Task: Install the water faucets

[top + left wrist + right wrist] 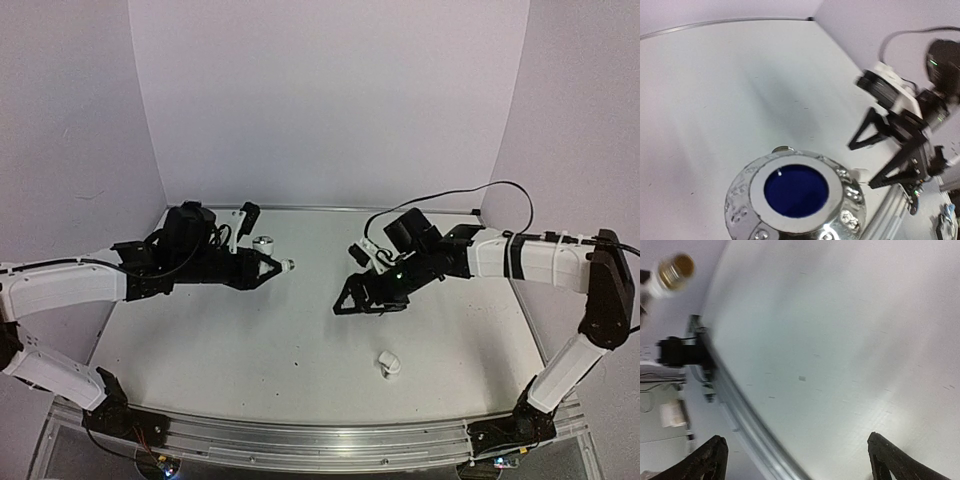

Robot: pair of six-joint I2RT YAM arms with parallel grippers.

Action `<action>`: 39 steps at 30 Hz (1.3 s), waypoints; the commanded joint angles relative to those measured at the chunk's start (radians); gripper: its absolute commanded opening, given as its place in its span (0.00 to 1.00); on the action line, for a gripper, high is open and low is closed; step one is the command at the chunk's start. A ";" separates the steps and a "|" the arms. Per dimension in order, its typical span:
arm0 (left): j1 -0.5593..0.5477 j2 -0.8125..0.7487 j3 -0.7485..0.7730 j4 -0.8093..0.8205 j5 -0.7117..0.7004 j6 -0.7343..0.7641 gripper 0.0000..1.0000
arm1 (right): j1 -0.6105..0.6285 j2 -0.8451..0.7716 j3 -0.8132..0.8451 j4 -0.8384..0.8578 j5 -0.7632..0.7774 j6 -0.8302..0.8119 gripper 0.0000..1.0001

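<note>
My gripper will turn the second white faucet part (pixel 389 363), which will screw on and stay because the held faucet part has a threaded end (pixel 288 265).
My left gripper (pixel 270 268) is shut on one white water faucet part (pixel 285 265) and holds it above the table, silvery threaded end pointing right. In the left wrist view its silvery knob with a blue cap (pixel 796 191) fills the bottom and hides my fingers. The second white faucet part (pixel 389 363) lies on the table at the front right. My right gripper (pixel 345 300) is open and empty, hovering between the two parts; its fingers (pixel 707 462) stand wide apart. The held part's threaded end (pixel 675 267) shows at the top left of the right wrist view.
The white table (pixel 300 340) has grey walls on three sides and an aluminium rail (pixel 300 440) along the near edge. A black cable (pixel 450 200) loops above the right arm. The right gripper (pixel 860 166) shows in the left wrist view.
</note>
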 commanded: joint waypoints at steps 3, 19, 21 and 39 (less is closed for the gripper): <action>0.002 0.115 0.158 -0.353 -0.311 -0.090 0.00 | 0.150 -0.014 0.062 -0.436 0.664 -0.233 0.98; -0.001 0.148 0.113 -0.229 -0.173 -0.054 0.01 | 0.155 -0.251 -0.095 -0.476 0.758 -0.152 0.98; -0.001 0.134 0.099 -0.208 -0.160 -0.054 0.01 | 0.155 -0.215 -0.058 -0.524 0.696 -0.154 0.98; -0.001 -0.063 -0.069 -0.154 -0.142 -0.104 0.00 | 0.235 0.174 0.074 -0.590 0.527 -0.262 0.74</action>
